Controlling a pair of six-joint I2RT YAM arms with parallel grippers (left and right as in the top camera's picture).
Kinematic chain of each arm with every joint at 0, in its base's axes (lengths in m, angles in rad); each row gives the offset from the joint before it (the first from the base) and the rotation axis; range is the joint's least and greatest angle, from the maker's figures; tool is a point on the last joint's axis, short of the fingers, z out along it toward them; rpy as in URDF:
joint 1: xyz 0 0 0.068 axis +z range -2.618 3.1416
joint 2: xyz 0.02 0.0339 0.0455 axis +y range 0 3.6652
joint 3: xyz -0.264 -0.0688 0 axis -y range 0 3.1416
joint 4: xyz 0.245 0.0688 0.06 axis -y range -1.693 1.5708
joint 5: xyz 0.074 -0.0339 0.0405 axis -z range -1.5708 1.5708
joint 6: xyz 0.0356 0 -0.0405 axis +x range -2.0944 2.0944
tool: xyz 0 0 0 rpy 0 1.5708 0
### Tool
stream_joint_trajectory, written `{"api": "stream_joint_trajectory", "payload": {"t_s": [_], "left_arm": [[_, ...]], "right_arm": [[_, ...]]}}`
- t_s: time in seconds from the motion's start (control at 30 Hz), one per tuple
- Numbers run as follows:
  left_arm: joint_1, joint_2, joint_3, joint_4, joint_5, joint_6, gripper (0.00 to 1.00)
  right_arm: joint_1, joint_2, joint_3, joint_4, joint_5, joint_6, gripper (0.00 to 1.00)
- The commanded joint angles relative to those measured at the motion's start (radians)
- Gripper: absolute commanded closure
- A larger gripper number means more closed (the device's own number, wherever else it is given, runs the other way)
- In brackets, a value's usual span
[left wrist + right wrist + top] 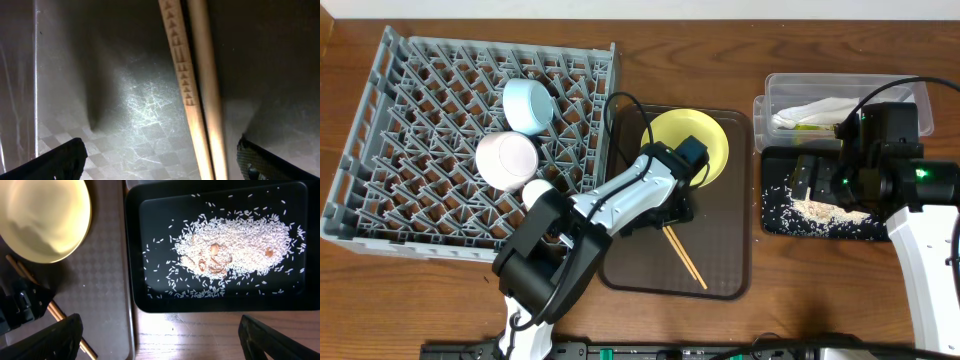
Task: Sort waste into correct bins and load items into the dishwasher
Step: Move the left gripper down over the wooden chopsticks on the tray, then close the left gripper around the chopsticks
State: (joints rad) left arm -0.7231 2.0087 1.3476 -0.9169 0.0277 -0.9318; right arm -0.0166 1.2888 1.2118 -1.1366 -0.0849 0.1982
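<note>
Next, my left gripper pulls the chopstick nearer the grey rack (pixel 679 251) away and lifts it alone, because the chopsticks lie side (pixel 686 258) by side within the gripper's open fingers.
The pair of wooden chopsticks (pixel 685 255) lies on the brown tray (pixel 725 260). My left gripper (pixel 672 212) is open low over them. In the left wrist view the chopsticks (pixel 200 90) run between the open jaws (pixel 160 165), nearer the right finger. The yellow plate (pixel 692 145) sits at the tray's far end. My right gripper (pixel 815 178) is open and empty above the black tray (pixel 775 160) holding rice (pixel 235 235). The clear box (pixel 790 90) holds the napkin (pixel 815 112) and wrapper. The blue bowl (pixel 528 103), pink bowl (pixel 506 160) and cup (pixel 537 190) stand in the grey rack (pixel 410 120).
Some rice grains (pixel 770 195) lie scattered around the black tray's left edge. The right wrist view shows the yellow plate (pixel 40 215), the chopsticks' ends (pixel 62 315) and bare wooden table (pixel 200 340) below the black tray. Cables run over the tray's far side.
</note>
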Motion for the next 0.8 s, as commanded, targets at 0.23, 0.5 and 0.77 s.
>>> {"api": "stream_joint_trajectory", "payload": {"t_s": [0.23,0.5,0.77], "left_arm": [[-0.001,0.013,-0.021,-0.005,-0.010,-0.017,0.06],[0.011,-0.025,-0.019,0.004,-0.011,-0.011,0.06],[0.032,-0.159,-0.019,0.008,-0.038,-0.009,0.05]], "right_arm": [[-0.016,-0.008,0.016,-0.001,0.009,0.010,0.03],[-0.016,-0.008,0.016,-0.003,0.009,0.010,0.03],[-0.016,-0.008,0.016,-0.005,0.009,0.010,0.03]]}}
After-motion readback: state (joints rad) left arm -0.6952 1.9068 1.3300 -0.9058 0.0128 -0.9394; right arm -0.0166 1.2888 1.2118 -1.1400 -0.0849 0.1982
